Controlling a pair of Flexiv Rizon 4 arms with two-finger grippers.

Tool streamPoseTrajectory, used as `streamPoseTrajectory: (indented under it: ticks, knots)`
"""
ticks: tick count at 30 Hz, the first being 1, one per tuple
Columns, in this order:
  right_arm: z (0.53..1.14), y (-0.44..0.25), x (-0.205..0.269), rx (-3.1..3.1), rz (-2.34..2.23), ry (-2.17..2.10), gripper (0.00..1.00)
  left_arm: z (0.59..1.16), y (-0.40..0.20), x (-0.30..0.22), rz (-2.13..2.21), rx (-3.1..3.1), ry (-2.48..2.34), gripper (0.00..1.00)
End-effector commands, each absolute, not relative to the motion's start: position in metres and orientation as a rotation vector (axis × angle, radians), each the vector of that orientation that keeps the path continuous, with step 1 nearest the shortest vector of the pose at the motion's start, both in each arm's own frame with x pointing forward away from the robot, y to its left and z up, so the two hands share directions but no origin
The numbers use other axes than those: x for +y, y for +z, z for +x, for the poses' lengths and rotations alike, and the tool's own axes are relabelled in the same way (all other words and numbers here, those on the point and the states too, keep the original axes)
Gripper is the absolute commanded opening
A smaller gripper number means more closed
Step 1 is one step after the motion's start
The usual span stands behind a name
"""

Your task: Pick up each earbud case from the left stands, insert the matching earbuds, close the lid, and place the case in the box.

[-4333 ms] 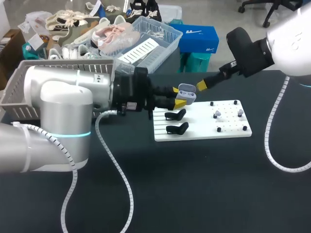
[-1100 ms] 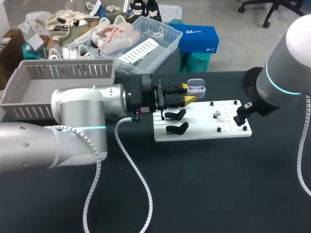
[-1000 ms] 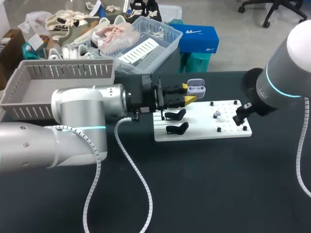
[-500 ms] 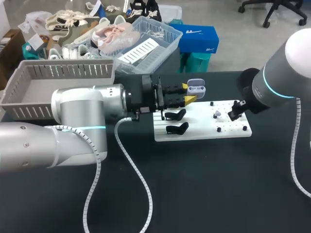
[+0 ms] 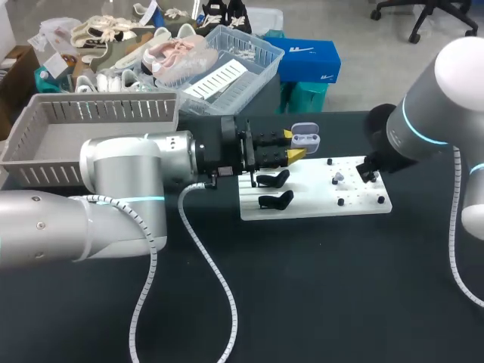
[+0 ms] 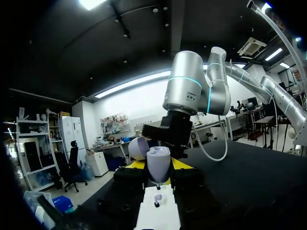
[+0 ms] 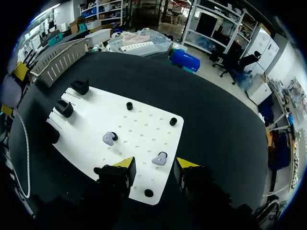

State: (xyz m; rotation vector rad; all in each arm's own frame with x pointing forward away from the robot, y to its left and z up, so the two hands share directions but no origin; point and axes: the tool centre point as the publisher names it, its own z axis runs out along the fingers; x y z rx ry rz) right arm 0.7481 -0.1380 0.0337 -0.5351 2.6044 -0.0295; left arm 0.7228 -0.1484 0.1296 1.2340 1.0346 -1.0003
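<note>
I can see a black peg [image 7: 164,154] showing behind the lilac earbud [image 7: 159,159] between my fingers, so I expect the earbud to come off and leave the peg standing when I lift.
My left gripper [image 5: 292,145] is shut on a pale lilac earbud case [image 5: 306,138], held above the back edge of the white board [image 5: 302,206] with its lid open. In the left wrist view the case [image 6: 158,163] sits upright between the yellow tips. My right gripper [image 5: 368,170] hovers over the board's right half. In the right wrist view it [image 7: 154,165] stands open, with one lilac earbud [image 7: 159,158] lying between the fingers and touching neither. A second earbud [image 7: 109,138] rests further along the board by a peg.
Three black stands [image 5: 274,179] [image 5: 277,200] sit on the board's left half, and small black pegs [image 5: 340,202] dot its right half. A grey slatted basket [image 5: 45,144] stands at the table's back left, behind my left arm.
My right gripper has moved right from beside the case and down toward the board, and its fingers are wide open around the earbud. The left arm and the case have moved a little right and down.
</note>
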Motion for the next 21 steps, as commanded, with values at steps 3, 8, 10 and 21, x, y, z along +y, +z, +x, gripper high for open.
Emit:
streamPoseTrajectory:
  ticks: [3, 8, 10, 21]
  knots:
    - [0.75, 0.033, -0.137, 2.623, -0.534, -0.025, 0.49, 0.722, 0.129, -0.148, 1.231, 1.034, -0.997, 0.0]
    - [0.75, 0.03, -0.137, 2.635, -0.525, -0.021, 0.49, 0.722, 0.129, -0.148, 1.231, 1.034, -0.997, 0.0]
    - [0.749, 0.029, -0.137, 2.64, -0.521, -0.02, 0.49, 0.722, 0.129, -0.148, 1.231, 1.034, -0.997, 0.0]
    - [0.749, 0.022, -0.137, 2.653, -0.511, -0.004, 0.46, 0.722, 0.129, -0.148, 1.231, 1.034, -0.997, 0.0]
